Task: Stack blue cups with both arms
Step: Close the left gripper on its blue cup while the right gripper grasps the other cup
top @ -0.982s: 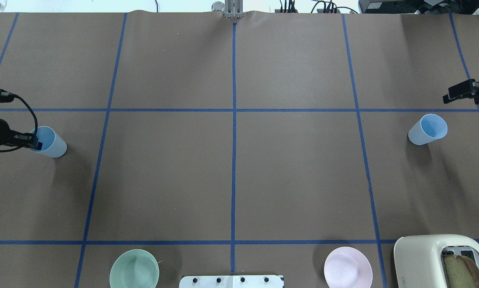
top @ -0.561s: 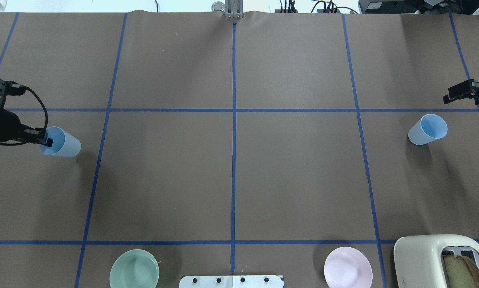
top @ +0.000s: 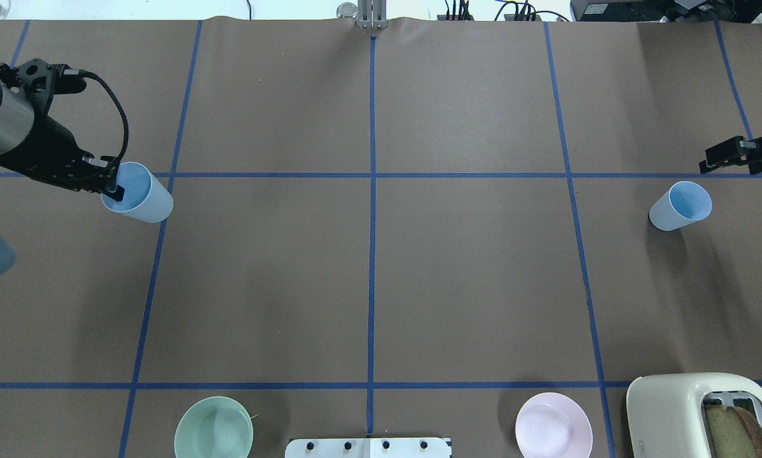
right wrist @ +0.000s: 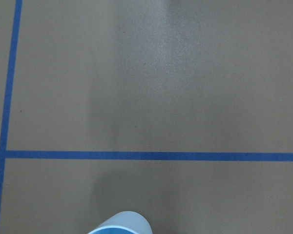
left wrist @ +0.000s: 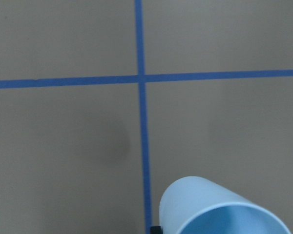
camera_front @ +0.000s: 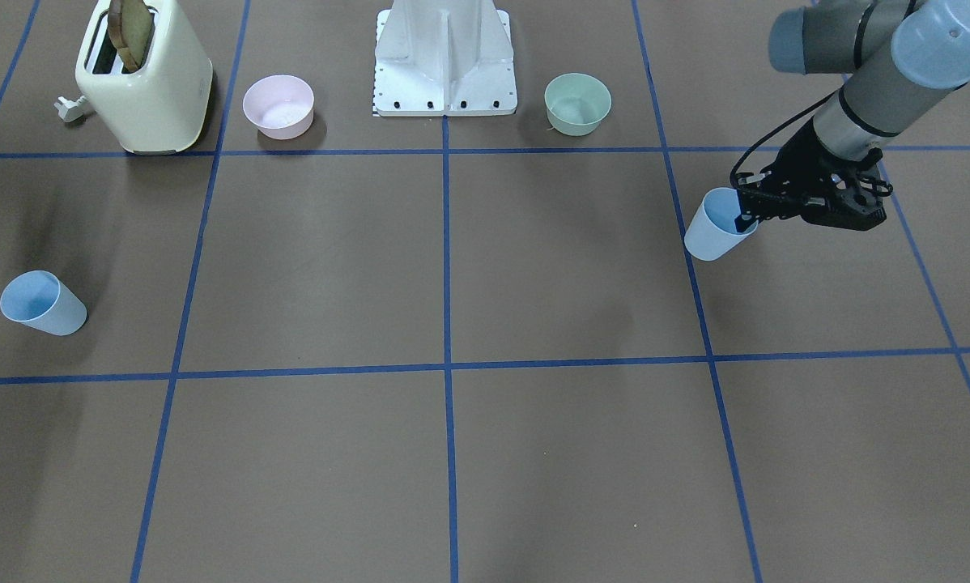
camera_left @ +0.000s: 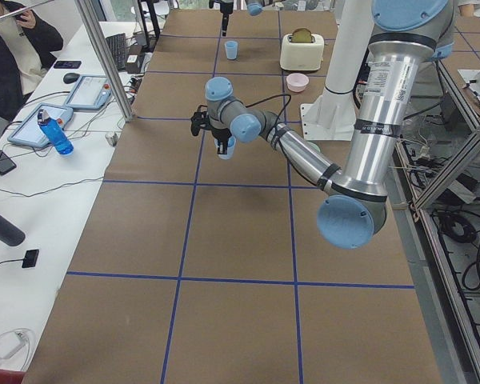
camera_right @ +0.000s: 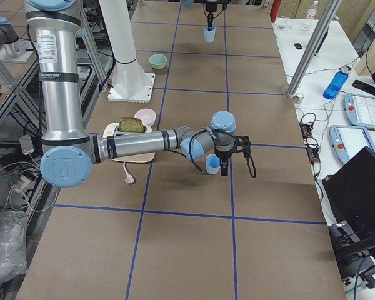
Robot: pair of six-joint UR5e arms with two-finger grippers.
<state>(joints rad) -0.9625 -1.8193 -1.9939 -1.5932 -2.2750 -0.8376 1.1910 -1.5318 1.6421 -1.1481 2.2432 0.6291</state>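
I see that the second blue cup (camera_front: 44,303) gets narrower toward its base (camera_front: 74,317). It will go deep into the other blue cup, with the cups' rims close together, when I lower it.
My left gripper (top: 115,189) is shut on the rim of one pale blue cup (top: 138,194), one finger inside it, and holds it upright above the table's left part. It also shows in the front view (camera_front: 716,228) and the left wrist view (left wrist: 215,207). The other blue cup (top: 680,207) stands upright on the table at the far right, also in the front view (camera_front: 41,303). My right gripper (top: 718,156) hovers just beyond that cup, apart from it, with its fingers spread and empty. Only the cup's rim (right wrist: 119,224) shows in the right wrist view.
A mint-green bowl (top: 214,427) and a pink bowl (top: 553,425) sit at the near edge beside the white base column (camera_front: 444,57). A cream toaster (top: 705,413) with bread stands at the near right corner. Blue tape lines grid the brown table (top: 381,273).
My left arm has carried its blue cup to the right and farther from the robot, higher above the table. My right gripper has shifted slightly toward the standing cup.
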